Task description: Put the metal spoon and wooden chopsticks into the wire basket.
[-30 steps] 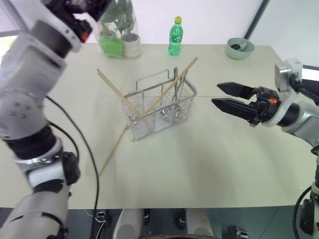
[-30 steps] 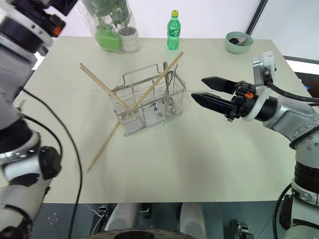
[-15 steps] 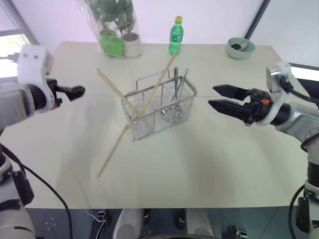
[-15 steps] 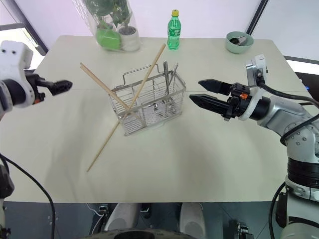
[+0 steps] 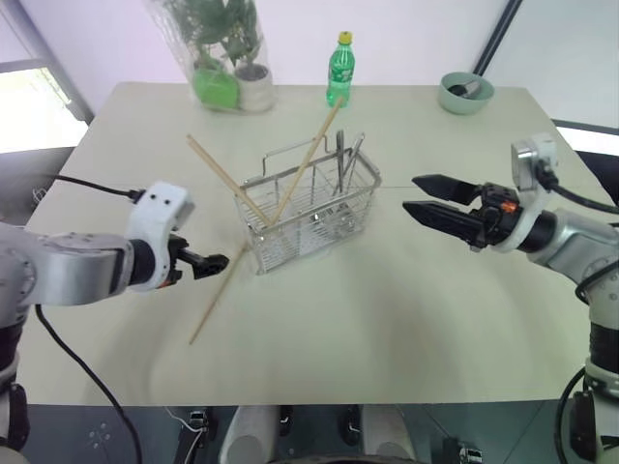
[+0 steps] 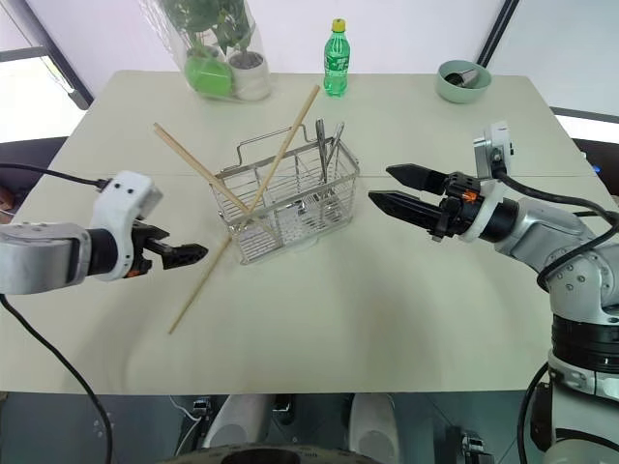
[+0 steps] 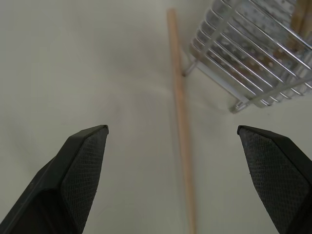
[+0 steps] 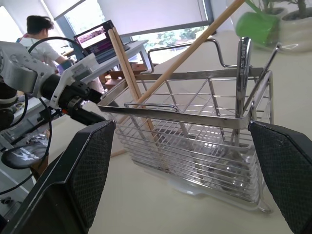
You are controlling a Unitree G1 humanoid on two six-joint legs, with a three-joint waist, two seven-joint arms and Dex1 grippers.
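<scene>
The chopstick's far end is reaching clear past the basket's foot, so I expect the third chopstick point(image 5: 218, 295) to come free and leave the wire basket still when I lift.
The wire basket point(image 5: 311, 208) stands mid-table. Two wooden chopsticks point(image 5: 308, 159) lean upright in it, crossing, and beside them stand two metal utensils point(image 5: 340, 162), handles up. A third chopstick point(image 5: 219, 293) lies flat on the table, running from the basket's near left corner toward the front edge. My left gripper point(image 5: 221, 261) hangs low just left of that lying chopstick point(image 7: 179, 112), open, fingers on either side of it and above it. To the right of the basket my right gripper point(image 5: 411, 193) is level, open and empty, pointing at the basket point(image 8: 195, 131).
At the back of the table stand a green soda bottle point(image 5: 339, 70), a wrapped potted plant point(image 5: 230, 58) and a green bowl point(image 5: 465, 93) with a dark utensil. A person point(image 8: 36, 24) sits beyond the table's left side.
My left arm has swung down from high at the left to just above the table beside the lying chopstick. One chopstick in the basket has tipped more upright. The right gripper has barely moved.
</scene>
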